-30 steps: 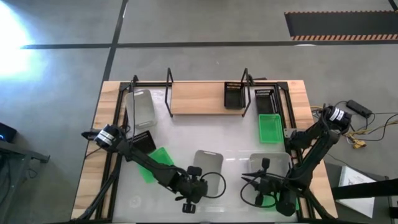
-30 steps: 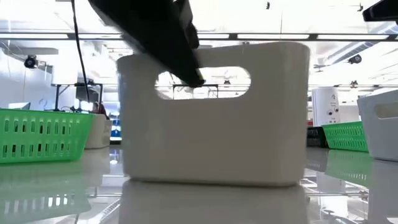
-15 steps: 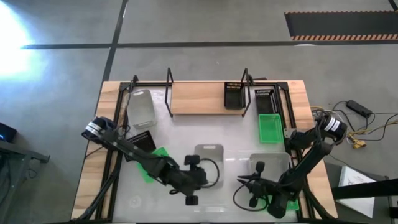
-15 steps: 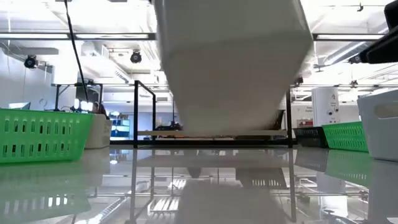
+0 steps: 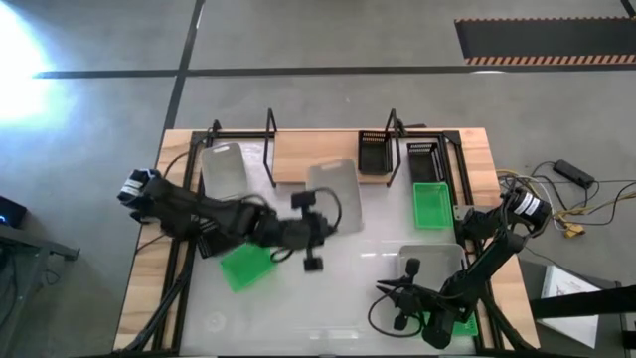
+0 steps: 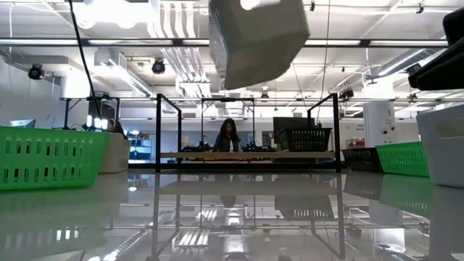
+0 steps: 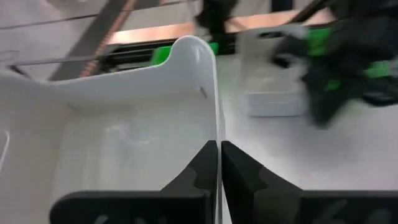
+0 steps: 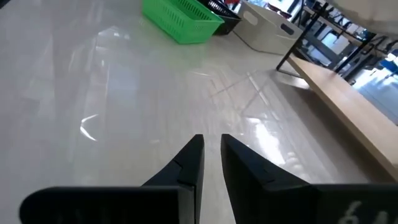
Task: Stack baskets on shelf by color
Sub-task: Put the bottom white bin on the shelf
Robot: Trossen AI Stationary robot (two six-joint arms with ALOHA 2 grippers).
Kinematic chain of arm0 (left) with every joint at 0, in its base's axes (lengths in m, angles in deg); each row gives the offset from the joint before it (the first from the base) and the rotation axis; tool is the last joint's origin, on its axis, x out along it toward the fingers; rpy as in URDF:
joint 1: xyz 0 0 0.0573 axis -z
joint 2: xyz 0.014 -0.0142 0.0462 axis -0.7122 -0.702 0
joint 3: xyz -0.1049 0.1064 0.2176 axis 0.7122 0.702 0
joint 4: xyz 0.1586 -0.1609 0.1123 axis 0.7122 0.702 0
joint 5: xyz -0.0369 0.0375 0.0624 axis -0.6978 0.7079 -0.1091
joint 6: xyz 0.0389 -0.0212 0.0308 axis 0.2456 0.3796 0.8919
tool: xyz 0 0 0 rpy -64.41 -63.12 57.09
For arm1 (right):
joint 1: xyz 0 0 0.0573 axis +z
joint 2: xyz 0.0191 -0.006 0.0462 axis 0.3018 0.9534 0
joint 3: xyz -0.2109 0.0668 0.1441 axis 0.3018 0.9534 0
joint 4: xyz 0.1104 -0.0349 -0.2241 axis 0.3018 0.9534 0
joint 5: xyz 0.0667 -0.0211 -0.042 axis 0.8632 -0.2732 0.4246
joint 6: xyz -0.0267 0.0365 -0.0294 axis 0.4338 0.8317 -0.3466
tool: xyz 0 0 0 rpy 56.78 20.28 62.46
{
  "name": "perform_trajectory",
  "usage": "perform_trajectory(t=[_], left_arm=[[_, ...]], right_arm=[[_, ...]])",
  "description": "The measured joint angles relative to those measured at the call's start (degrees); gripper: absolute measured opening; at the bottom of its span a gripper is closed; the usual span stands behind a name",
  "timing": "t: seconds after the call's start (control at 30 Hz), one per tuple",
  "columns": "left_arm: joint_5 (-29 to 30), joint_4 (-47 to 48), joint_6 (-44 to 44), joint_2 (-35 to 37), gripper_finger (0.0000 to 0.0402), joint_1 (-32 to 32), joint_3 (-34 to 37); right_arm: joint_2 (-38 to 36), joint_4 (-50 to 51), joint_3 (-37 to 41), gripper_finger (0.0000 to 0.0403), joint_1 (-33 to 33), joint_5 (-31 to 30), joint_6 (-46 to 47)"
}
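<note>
The white basket raised above the shelf (image 6: 259,45) has open space (image 5: 336,147) beside the black basket, so my left gripper should keep heading there until the white basket rests flat.
My left gripper (image 5: 316,211) is shut on a white basket (image 5: 335,194), holding it in the air over the table just in front of the shelf (image 5: 308,157). The low view shows that basket (image 6: 257,40) high up and tilted. One black basket (image 5: 374,152) stands on the shelf's right end. My right gripper (image 5: 399,298) hovers low near the table's near edge, beside another white basket (image 5: 437,261). Its fingers (image 8: 211,155) are a narrow gap apart and hold nothing. My left gripper pinches the rim of one side wall (image 7: 214,118) of the white basket, one finger (image 7: 202,165) inside the basket and one outside. It reaches in from the table's left. The basket is lifted clear of the table and hangs tilted.
On the table stand a white basket (image 5: 225,171) at the far left, a green one (image 5: 246,267) and a black one (image 5: 214,231) under the left arm, and a green (image 5: 431,204) and a black basket (image 5: 423,159) at the right. A person (image 6: 227,136) shows beyond the shelf.
My left gripper has lifted the white basket off the table near the near edge and carried it up and toward the far edge, to just in front of the shelf; the basket has tipped. My right arm has drifted slightly toward the table's left and near edge.
</note>
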Motion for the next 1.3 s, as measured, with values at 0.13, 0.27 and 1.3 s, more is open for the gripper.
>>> perform_trajectory(t=[0.13, 0.27, 1.3], left_arm=[[-0.6, 0.1, 4.1, -0.5, 0.0000, -7.1, 1.0], [-1.9, 0.6, 7.9, -2.1, 0.0000, -14.8, 2.4], [-23.9, -1.1, 28.3, -12.7, 0.0000, -33.0, 2.7]], right_arm=[[-0.6, 0.3, 0.0, 0.0047, 0.1, 0.0, -1.4], [-2.6, 0.1, 0.0, 0.0047, 0.4, -0.1, -2.7], [-3.3, -0.1, 0.0, 0.0047, 0.4, 0.0, -3.3]])
